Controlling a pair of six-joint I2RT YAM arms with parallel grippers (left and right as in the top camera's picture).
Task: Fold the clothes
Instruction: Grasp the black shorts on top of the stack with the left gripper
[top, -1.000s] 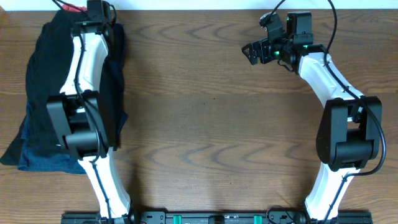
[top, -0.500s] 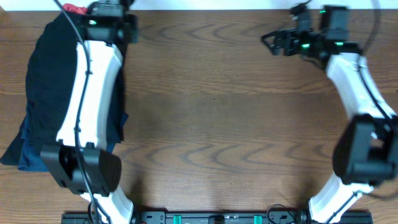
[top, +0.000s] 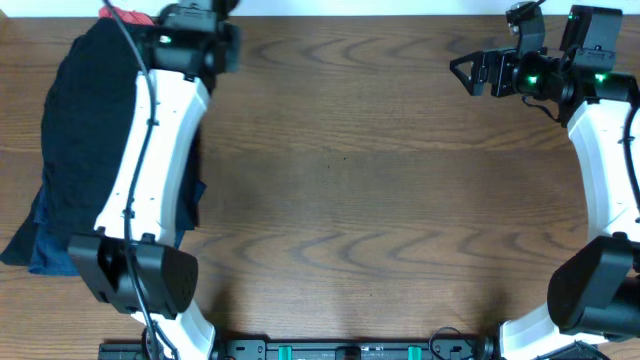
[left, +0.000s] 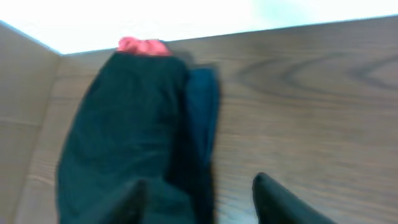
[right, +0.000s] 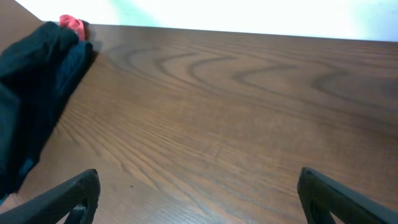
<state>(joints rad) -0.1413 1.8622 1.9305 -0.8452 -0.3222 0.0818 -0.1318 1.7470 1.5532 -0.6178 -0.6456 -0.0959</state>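
Observation:
My right gripper is far from the black garment (top: 90, 130), which lies on the heap, so next my left gripper pulls it onto the open wood (top: 320, 130) for my right gripper.
The clothes (top: 90, 150) lie in a dark heap at the table's left side, black on top, a blue garment (top: 60, 255) showing underneath and a red piece (top: 120, 14) at the far end. My left gripper (top: 200, 40) hangs over the heap's far right edge. In the left wrist view it (left: 199, 199) is open, one finger over the black cloth (left: 124, 124), the other over bare wood, holding nothing. My right gripper (top: 462, 75) is open and empty above the far right of the table, and in its wrist view (right: 199, 186) only wood lies between the fingers.
The wooden table (top: 350, 200) ends at a white far edge close behind both grippers. The left arm's white links stretch along the right side of the heap. The heap (right: 37, 81) shows far left in the right wrist view.
My left gripper has opened from shut and shifted right and up. My right arm has swung right, away from the centre, jaws slightly wider.

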